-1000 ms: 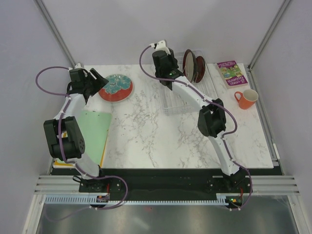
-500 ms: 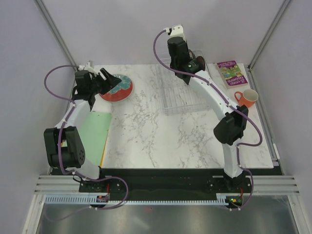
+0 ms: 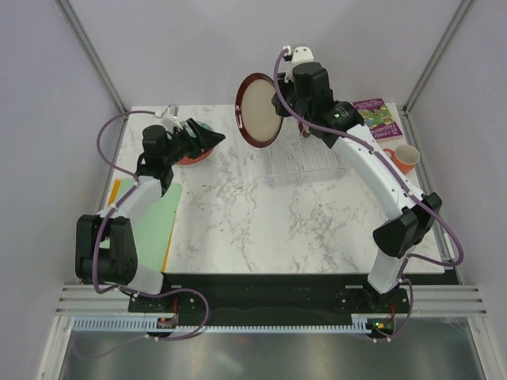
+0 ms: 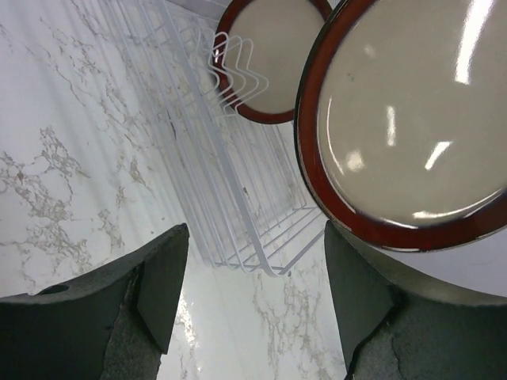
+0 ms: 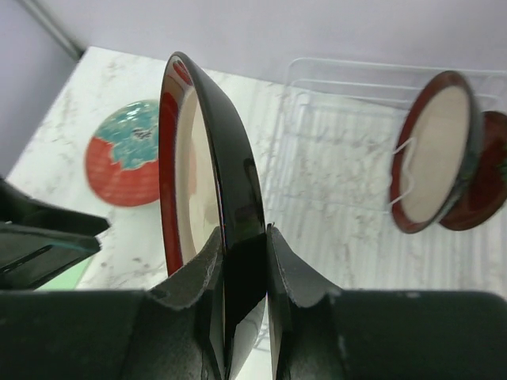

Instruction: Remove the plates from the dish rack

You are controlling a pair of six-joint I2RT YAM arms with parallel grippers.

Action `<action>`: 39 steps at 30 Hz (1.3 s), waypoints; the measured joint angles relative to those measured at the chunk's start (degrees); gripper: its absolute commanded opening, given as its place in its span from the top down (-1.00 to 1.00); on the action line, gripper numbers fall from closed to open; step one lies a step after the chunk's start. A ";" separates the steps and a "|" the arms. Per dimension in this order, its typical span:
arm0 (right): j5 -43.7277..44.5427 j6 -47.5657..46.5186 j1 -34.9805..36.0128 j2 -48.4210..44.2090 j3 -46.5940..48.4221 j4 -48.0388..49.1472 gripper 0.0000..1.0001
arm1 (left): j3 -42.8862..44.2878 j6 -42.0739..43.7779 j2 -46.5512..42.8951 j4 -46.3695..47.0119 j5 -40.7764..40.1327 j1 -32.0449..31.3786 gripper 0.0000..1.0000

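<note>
My right gripper is holding the cream plate far from the teal-and-red plate [image 5: 125,154], so my left gripper should grab the cream plate's free edge [image 3: 239,111] and put the cream plate down there.
My right gripper [image 3: 277,109] [image 5: 244,237] is shut on the rim of a cream plate with a dark red rim [image 3: 257,109] [image 5: 214,150], held upright in the air above the left end of the clear dish rack [image 3: 305,158] [image 5: 341,182]. Two plates still stand in the rack: a cream one [image 5: 432,162] [image 4: 273,55] and a red one [image 5: 491,174] behind it. The teal-and-red plate [image 3: 188,155] [image 5: 125,162] lies flat on the marble. My left gripper [image 3: 207,139] [image 4: 253,293] is open above that plate, pointing at the held plate [image 4: 404,134], holding nothing.
A purple book [image 3: 374,119] lies at the back right with an orange mug [image 3: 400,160] in front of it. A green mat [image 3: 150,222] covers the table's left edge. Grey walls and metal posts close in the back and sides.
The right arm has lifted the cream plate out of the rack and swung it left. The left gripper has moved right, over the teal-and-red plate, toward the held plate.
</note>
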 measured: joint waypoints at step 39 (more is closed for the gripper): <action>-19.65 19.96 -2.60 -8.57 -22.01 15.37 1.00 | -6.84 -10.01 0.70 21.11 0.26 -2.25 0.03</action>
